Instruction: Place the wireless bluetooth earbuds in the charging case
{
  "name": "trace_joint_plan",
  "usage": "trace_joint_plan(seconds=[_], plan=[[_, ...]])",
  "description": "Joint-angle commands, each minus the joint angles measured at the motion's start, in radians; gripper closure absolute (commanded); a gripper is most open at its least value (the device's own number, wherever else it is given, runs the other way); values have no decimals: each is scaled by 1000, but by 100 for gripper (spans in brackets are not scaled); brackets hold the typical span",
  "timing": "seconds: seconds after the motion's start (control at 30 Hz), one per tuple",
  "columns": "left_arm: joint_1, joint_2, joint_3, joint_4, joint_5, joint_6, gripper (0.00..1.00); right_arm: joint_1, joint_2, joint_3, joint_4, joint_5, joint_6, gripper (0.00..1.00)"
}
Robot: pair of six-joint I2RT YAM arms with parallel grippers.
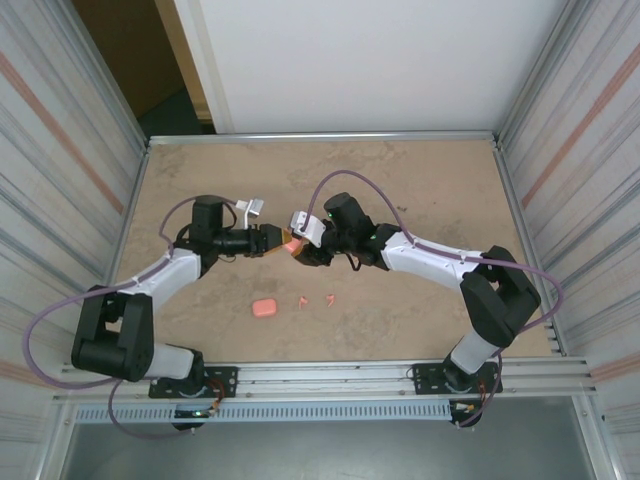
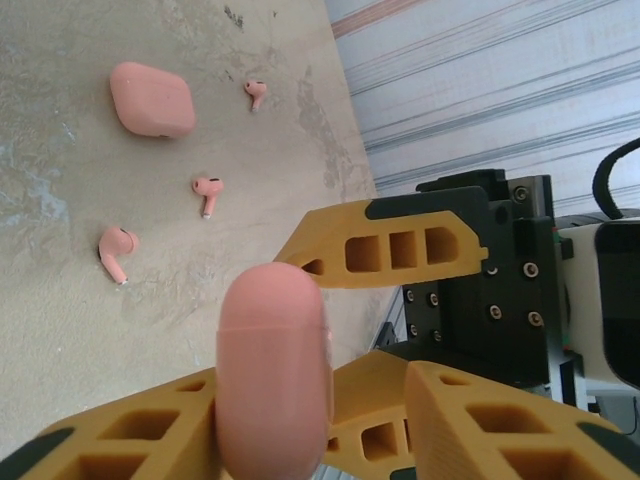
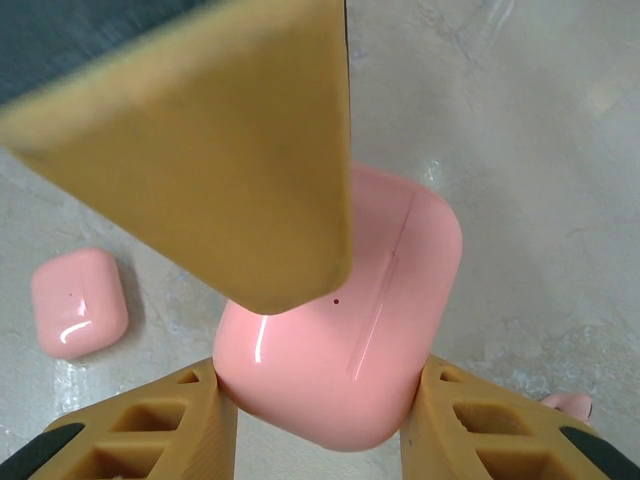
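The closed case point(image 3: 400, 402) is clamped by its sides in my right gripper, so my left gripper should hold the case's flat sides while my right gripper lets go and opens the case's lid point(image 3: 415, 285).
A pink charging case point(image 1: 290, 243) hangs closed above mid-table where the two arms meet. My right gripper point(image 3: 322, 385) is shut on its two sides, the case point(image 3: 350, 330) wedged between the orange fingers. My left gripper point(image 2: 315, 385) straddles the case point(image 2: 272, 380) edge-on. Its left finger point(image 2: 130, 430) touches one flat face, while a gap shows before the other finger. Several earbuds point(image 2: 207, 192) point(image 2: 115, 250) point(image 2: 255, 93) lie loose on the table; two earbuds point(image 1: 302, 301) point(image 1: 330, 298) sit in front of the arms, and one earbud point(image 3: 570, 405) peeks out beside the right finger.
A second closed pink case point(image 1: 264, 308) rests on the table left of the earbuds, also seen as the second case point(image 2: 150, 98) point(image 3: 78, 302). Striped walls point(image 1: 60, 150) enclose the table on both sides. A rail point(image 1: 330, 375) runs along the near edge.
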Motion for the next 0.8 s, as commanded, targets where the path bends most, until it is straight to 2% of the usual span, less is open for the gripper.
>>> trace_joint_plan(seconds=[0.0,0.37,0.6,0.77], plan=[[-16,9,33,11,47,24,60,-5,-37,-7,8,-24,21,63],[-20,-2,34,0,50,41,83,-7,-41,-3,1,-17,29,60],[-19,-87,18,49,-1,42,93,-34,-106,-32,7,-23,107,29],[-19,-189,-37,205,-77,12,99,-51,-210,-108,64,-30,218,18]])
